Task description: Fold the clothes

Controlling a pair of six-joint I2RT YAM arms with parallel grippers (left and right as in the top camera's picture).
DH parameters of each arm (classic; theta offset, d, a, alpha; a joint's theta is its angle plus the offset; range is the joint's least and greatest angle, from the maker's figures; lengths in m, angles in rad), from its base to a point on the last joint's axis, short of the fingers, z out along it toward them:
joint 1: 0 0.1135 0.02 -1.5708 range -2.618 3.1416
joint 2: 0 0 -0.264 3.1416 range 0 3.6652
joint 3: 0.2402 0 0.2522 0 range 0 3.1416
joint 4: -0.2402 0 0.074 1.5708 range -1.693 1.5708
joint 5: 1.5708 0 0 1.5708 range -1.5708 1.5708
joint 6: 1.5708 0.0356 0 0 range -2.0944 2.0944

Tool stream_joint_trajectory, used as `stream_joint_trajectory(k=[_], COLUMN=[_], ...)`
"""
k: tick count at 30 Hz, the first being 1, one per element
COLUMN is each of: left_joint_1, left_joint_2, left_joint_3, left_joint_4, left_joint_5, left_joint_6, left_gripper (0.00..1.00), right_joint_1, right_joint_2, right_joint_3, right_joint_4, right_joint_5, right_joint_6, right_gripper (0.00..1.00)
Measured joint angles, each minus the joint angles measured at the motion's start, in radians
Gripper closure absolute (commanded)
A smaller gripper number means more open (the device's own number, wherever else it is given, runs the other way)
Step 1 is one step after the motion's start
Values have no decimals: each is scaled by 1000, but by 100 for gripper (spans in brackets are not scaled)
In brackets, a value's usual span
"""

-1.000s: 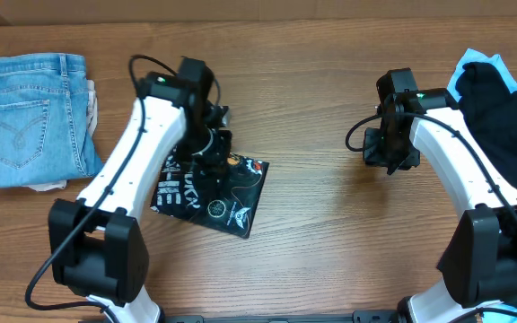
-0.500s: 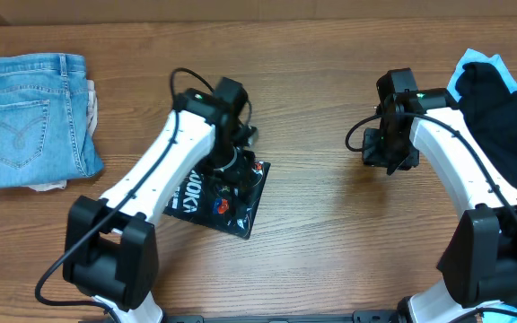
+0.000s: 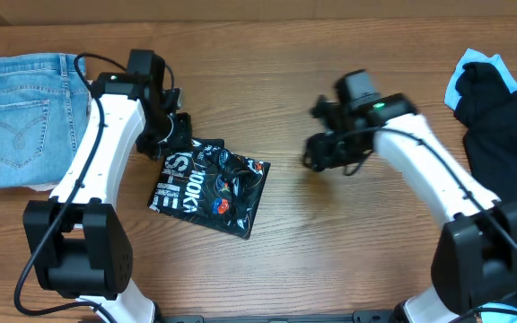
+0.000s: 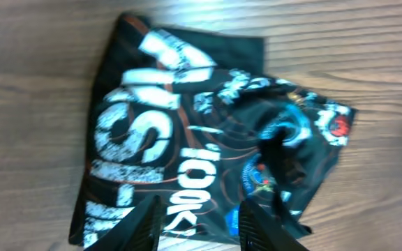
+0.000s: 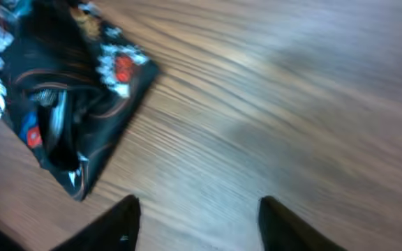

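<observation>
The black jersey's end [image 3: 244,186] nearest my right gripper is bunched up and creased, far from my left gripper. My right gripper should grab the creased cloth [image 4: 285,157] and spread it flat.
The black jersey [image 3: 206,184] with white lettering and orange lines lies folded into a small rectangle on the table left of centre. It also shows in the left wrist view [image 4: 208,132] and at the left of the right wrist view [image 5: 68,104]. My left gripper [image 3: 176,136] is open and empty, above the jersey's upper left corner; its fingertips [image 4: 199,222] frame the jersey's edge. My right gripper [image 3: 317,152] is open and empty over bare wood to the right of the jersey, and it shows in the right wrist view [image 5: 197,223].
Folded light-blue jeans [image 3: 30,117] lie at the far left. A pile of plain black and light-blue garments [image 3: 501,108] lies at the far right edge. The wooden table [image 3: 330,242] shows between them.
My left gripper has pulled back up and left off the jersey, leaving it folded. My right arm has swung left toward the jersey.
</observation>
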Motion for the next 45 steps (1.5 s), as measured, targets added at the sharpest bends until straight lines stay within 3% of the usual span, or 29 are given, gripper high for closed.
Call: stream_joint_trajectory(k=[6,21,24,30,36,38,45], left_joint_1=[17,17,17,17,17,17,17], left_joint_2=[0,0,0,0,0,0,0], left_joint_3=[-133,-337,-359,-389,-397,-398,-399], left_joint_4=[41,122,136,138,148,149,149], left_joint_5=[-40,-48,-48,-48,-48,-48,-48], left_joint_6=[-45,-71,-71,-74,-75,-75,-75], left_gripper=[56,55,55,53,52,52,52], right_joint_1=[193,335,353,369,379,381,354], right_joint_2=[32,90,115,185,205,205,205], right_joint_3=[0,1,1,1,1,1,1], right_joint_4=[159,341,356,398,438,435,279], right_joint_5=[119,190,187,162,175,220,372], right_joint_6=[-16,-18,-21,-14,2,38,173], right_gripper=[25,24,34,37,83,92,91])
